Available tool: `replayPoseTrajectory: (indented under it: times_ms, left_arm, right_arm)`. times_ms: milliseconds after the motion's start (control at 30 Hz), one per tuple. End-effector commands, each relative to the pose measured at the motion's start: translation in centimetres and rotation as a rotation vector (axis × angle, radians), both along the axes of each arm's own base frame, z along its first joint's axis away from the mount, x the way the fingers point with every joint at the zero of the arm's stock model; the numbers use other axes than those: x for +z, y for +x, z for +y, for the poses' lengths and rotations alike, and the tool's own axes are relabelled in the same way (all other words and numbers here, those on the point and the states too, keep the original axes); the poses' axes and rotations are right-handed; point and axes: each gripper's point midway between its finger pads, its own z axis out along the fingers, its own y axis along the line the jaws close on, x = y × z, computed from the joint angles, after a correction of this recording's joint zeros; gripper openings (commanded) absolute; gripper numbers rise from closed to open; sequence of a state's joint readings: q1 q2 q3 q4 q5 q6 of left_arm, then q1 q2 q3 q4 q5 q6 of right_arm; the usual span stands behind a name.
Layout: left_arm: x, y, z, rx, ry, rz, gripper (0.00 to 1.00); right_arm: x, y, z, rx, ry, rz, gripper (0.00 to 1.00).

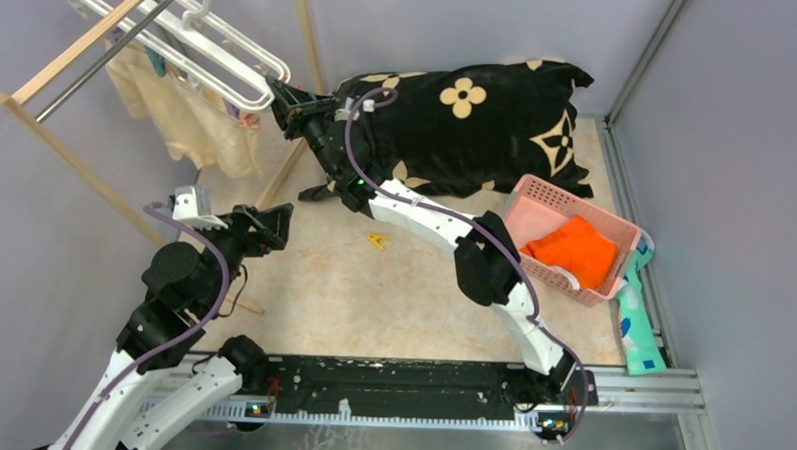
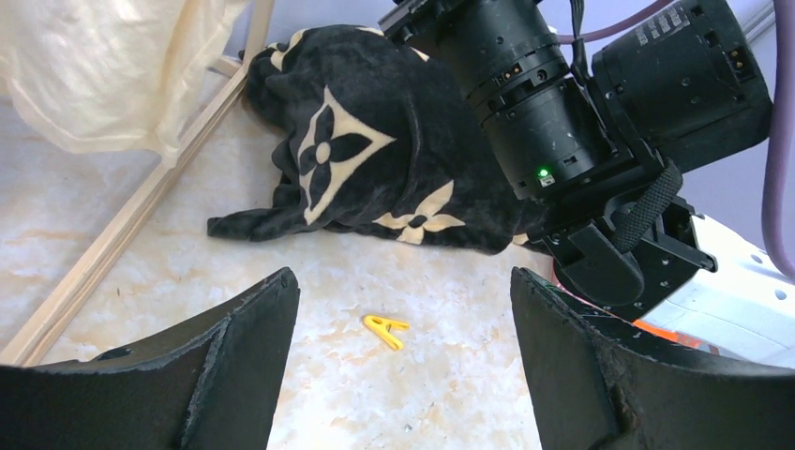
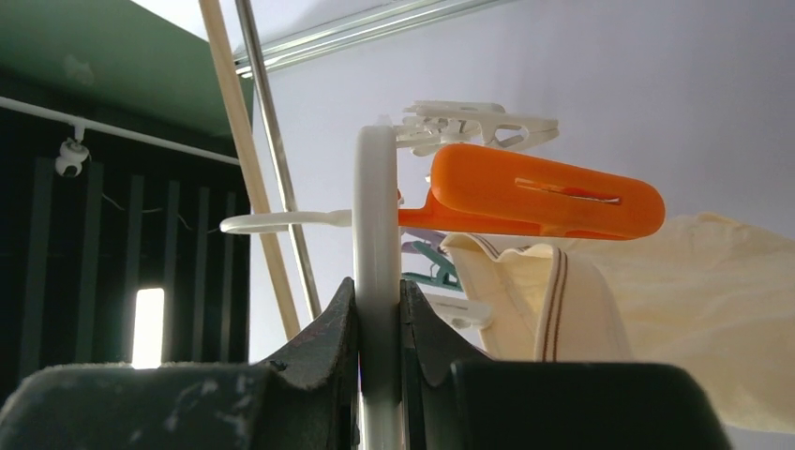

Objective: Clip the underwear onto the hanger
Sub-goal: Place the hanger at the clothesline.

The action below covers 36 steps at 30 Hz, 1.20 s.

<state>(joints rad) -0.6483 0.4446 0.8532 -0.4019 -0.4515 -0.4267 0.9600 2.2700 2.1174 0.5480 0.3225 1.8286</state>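
Observation:
The hanger's hook [image 3: 317, 217] reaches across the rack's metal rod [image 3: 284, 178], so my right gripper should go on guiding the hanger until the hook rests on the rod, and then let go.
The white hanger [image 1: 181, 37] hangs from the wooden rack at the back left. The cream underwear [image 1: 193, 118] hangs below it. My right gripper [image 1: 277, 93] is shut on the hanger's near right corner. In the right wrist view the jaws [image 3: 378, 300] pinch the white frame bar [image 3: 377, 216], with an orange clip [image 3: 534, 202] hanging empty from it and a teal clip [image 3: 427, 264] behind. My left gripper [image 1: 274, 226] is open and empty, high over the table [image 2: 403, 281]. The underwear also shows in the left wrist view [image 2: 103, 66].
A yellow clip [image 1: 377, 241] lies loose on the table, also in the left wrist view [image 2: 385, 329]. A black flowered blanket [image 1: 468, 122] lies at the back. A pink basket [image 1: 551, 190] with an orange cloth [image 1: 574, 251] stands right. The wooden rack's legs [image 1: 86, 174] stand left.

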Motion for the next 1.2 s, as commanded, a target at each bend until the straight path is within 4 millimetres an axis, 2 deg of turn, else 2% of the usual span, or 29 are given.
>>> replayPoseTrajectory:
  times_ms: [0,467,833,1167]
  left_arm:
    - [-0.4,-0.1,-0.2,-0.012,-0.004,-0.001,0.88]
    - [-0.6,-0.2,-0.1,-0.009,0.004,0.000,0.88]
    - [-1.9,-0.1,-0.1,-0.008,0.014,0.020,0.88]
    - [-2.9,-0.1,-0.1,-0.007,0.016,0.037,0.88]
  right_arm:
    - [9.6,-3.5,-3.6,0.061,0.293,-0.147,0.00]
    - [9.3,-3.2,-2.0,0.102,0.316,-0.138,0.00]
    - [8.3,-2.9,-0.9,0.123,0.339,-0.113,0.00]
    - [6.5,-2.2,0.3,0.129,0.322,-0.064,0.00]
